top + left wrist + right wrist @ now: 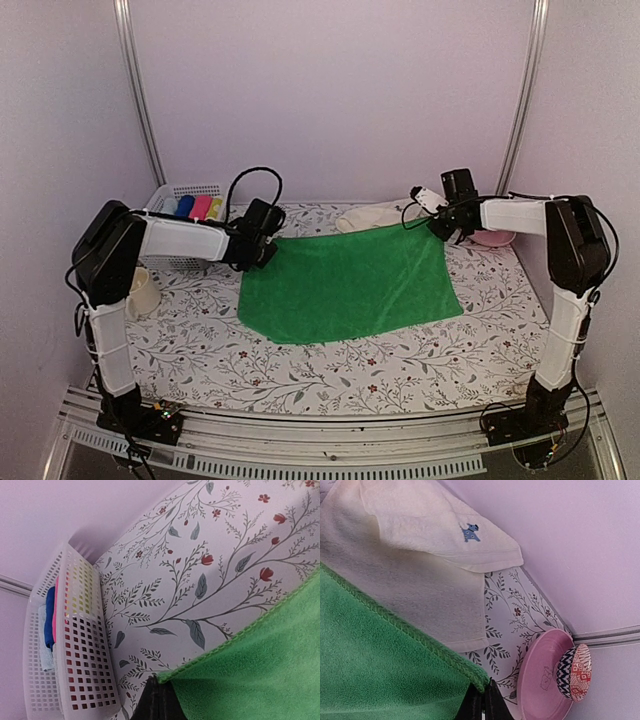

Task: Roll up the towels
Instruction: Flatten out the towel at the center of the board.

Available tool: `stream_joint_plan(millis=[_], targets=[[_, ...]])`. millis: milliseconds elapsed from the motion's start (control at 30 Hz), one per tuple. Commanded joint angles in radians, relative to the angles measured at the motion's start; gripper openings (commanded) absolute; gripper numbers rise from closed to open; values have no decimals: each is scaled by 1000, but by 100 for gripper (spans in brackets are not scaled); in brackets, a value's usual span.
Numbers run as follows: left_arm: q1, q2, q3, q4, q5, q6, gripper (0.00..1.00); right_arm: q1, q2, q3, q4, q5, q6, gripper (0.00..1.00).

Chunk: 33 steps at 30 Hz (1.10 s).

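The green towel's near edge [366, 331] runs at a slant across the table, so the robot's left gripper should lift the held corner high together with the right gripper and lay the towel down afresh before folding the far hem over.
A bright green towel [350, 282] is held up by its far corners over the middle of the flowered table. My left gripper [268, 246] is shut on its far left corner; in the left wrist view the dark fingertips [159, 682] pinch the hemmed corner of the green towel [260, 670]. At the far right corner my right gripper [445, 228] is shut as well, and the right wrist view shows the green towel's [380, 670] corner clamped between its fingertips [485, 687]. A cream-white towel [375, 215] with a small blue mark lies loosely folded just behind, its near edge under the green hem [410, 555].
A white perforated basket [190, 192] at the back left holds blue, pink and yellow rolls [50, 620]. A pink dish [545, 675] with a patterned bowl [574, 672] sits at the back right beside my right gripper. A cream cup [143, 292] stands by the left arm.
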<state>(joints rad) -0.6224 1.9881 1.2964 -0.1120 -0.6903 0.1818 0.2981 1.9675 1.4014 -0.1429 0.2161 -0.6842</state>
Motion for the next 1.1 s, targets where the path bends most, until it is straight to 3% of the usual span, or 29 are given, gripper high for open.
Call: stream_joint_plan(millis=[0, 233, 400, 667, 867, 1000, 1067], targets=[[9, -86, -20, 70, -37, 33, 0, -25, -52, 1, 78, 23, 17, 2], [-84, -393, -156, 12, -67, -29, 0, -24, -373, -181, -10, -157, -10, 2], [-240, -577, -217, -132, -115, -124, 0, -24, -611, -281, -138, -251, -15, 2], [-532, -785, -217, -557, -323, -516, 0, -23, -1020, -337, -342, -407, -24, 2], [-714, -765, -96, -817, -426, -754, 0, -22, -1120, -306, -440, -439, 22, 2], [-711, -677, -2, -988, -517, -873, 0, -23, -1063, -288, -416, -380, 72, 2], [-656, -643, 12, -993, -533, -857, 0, -23, -1007, -289, -377, -311, 93, 2]])
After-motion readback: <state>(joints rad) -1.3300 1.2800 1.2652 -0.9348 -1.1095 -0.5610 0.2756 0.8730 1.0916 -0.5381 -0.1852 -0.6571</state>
